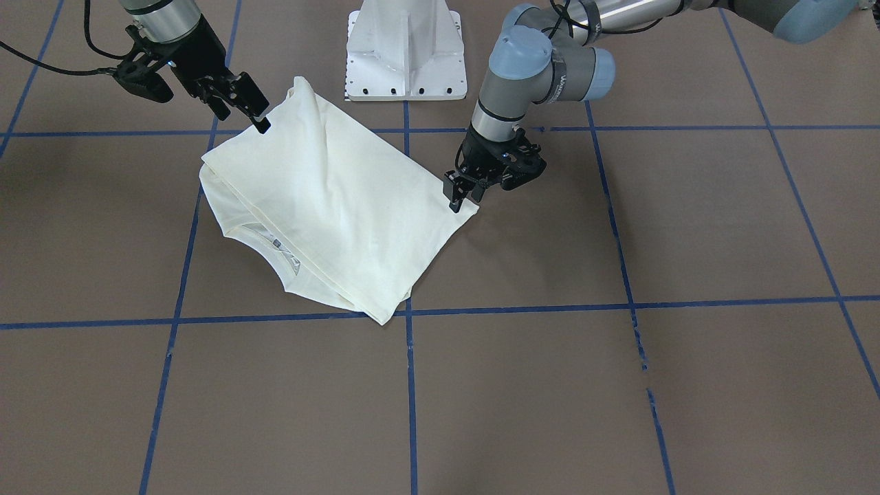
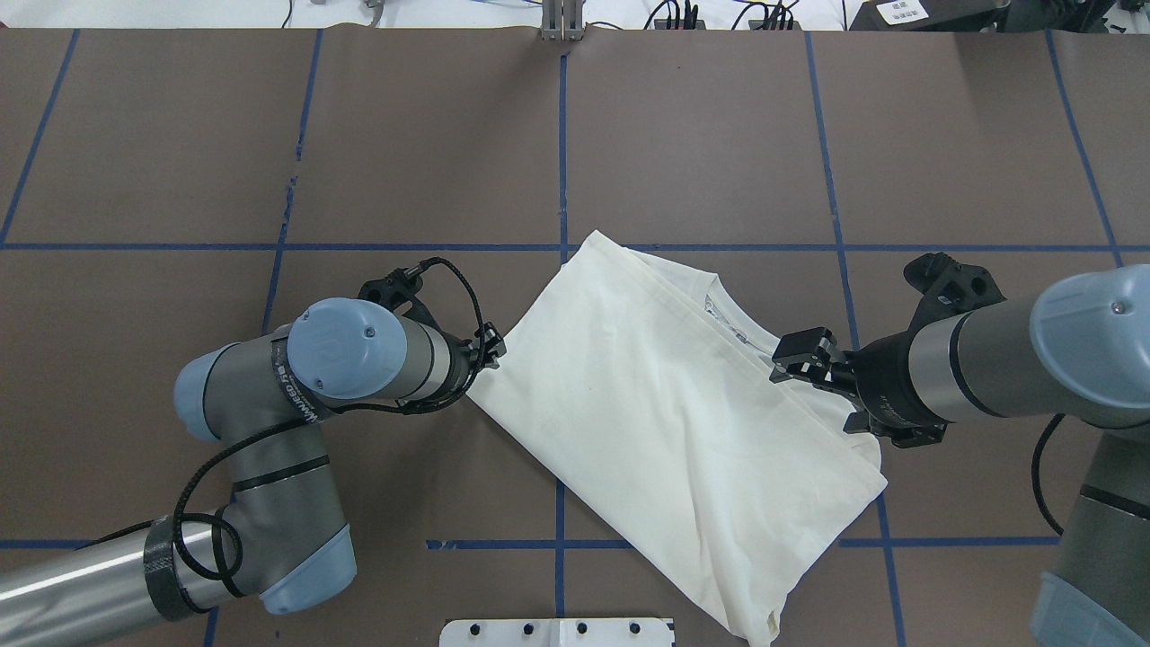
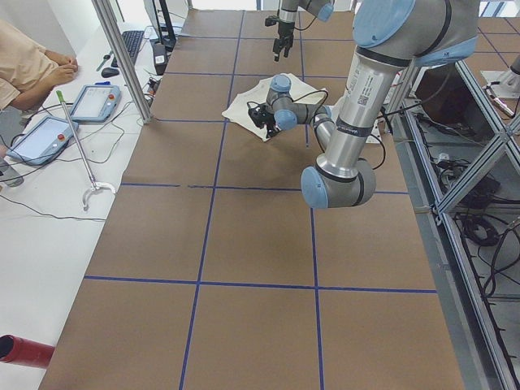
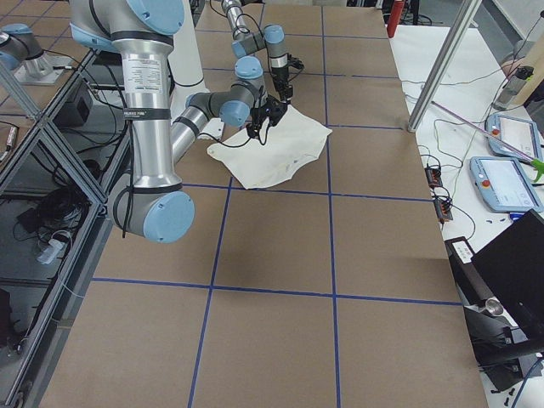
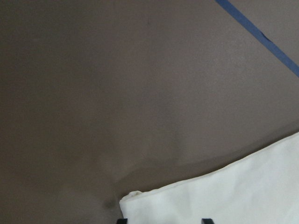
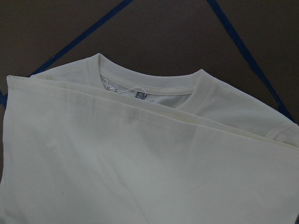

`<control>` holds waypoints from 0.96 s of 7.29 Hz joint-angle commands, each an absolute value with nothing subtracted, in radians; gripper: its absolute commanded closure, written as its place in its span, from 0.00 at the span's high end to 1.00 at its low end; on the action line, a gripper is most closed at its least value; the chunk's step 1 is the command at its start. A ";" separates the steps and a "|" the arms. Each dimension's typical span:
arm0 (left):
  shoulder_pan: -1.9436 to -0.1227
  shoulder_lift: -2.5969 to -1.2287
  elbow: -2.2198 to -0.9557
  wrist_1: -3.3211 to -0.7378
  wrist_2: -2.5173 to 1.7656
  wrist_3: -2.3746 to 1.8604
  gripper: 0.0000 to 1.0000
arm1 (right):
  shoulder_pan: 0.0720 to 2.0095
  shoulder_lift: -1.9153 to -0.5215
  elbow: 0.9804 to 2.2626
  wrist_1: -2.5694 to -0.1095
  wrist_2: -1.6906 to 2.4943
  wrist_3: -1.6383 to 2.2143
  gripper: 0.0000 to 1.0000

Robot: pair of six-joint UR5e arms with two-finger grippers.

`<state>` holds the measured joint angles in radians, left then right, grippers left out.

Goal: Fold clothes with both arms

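Observation:
The cream shirt is at a slant to the blue tape lines, so the robot's left gripper should grip the corner of the shirt it straddles [image 1: 472, 209] and pull the shirt square before folding.
The cream shirt [image 1: 330, 199] lies folded on the brown table, plain side up; its print is hidden. Its ribbed collar [image 6: 149, 81] with a small label peeks out from under the top layer. It also shows in the overhead view [image 2: 665, 404]. My left gripper [image 1: 460, 196] is low at the shirt's corner nearest the left arm, jaws open; the two fingertips [image 5: 122, 220] straddle the edge of that corner [image 5: 140, 198]. My right gripper [image 2: 795, 364] hovers open above the collar-side edge and holds nothing.
The white pedestal base [image 1: 405, 55] stands just behind the shirt. Blue tape lines [image 1: 410, 385] grid the table. An operator [image 3: 24, 65], tablets [image 3: 45, 134] and a metal post [image 3: 122, 57] are beyond the table's near edge.

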<state>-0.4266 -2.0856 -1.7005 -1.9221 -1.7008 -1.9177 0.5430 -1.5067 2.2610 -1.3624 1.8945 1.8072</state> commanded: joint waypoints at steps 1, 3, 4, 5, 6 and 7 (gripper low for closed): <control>-0.425 -2.082 -1.695 -1.922 -1.690 -1.916 0.61 | 0.540 -1.506 2.258 -1.362 1.894 1.807 1.00; -0.416 -2.086 -1.668 -1.924 -1.687 -1.916 0.60 | 0.538 -1.497 2.243 -1.362 1.893 1.806 1.00; -0.417 -2.088 -1.667 -1.924 -1.689 -1.917 0.46 | 0.540 -1.493 2.241 -1.362 1.893 1.805 1.00; -0.417 -2.086 -1.677 -1.922 -1.690 -1.921 0.00 | 0.540 -1.491 2.243 -1.362 1.893 1.805 1.00; -0.419 -2.086 -1.680 -1.922 -1.692 -1.914 0.00 | 0.541 -1.493 2.243 -1.362 1.894 1.805 1.00; -0.422 -2.085 -1.681 -1.921 -1.692 -1.914 0.00 | 0.541 -1.491 2.241 -1.362 1.894 1.805 1.00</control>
<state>-0.4190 -2.0860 -1.6782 -1.9219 -1.6912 -1.9159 0.5409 -1.4923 2.2423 -1.3622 1.8939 1.8055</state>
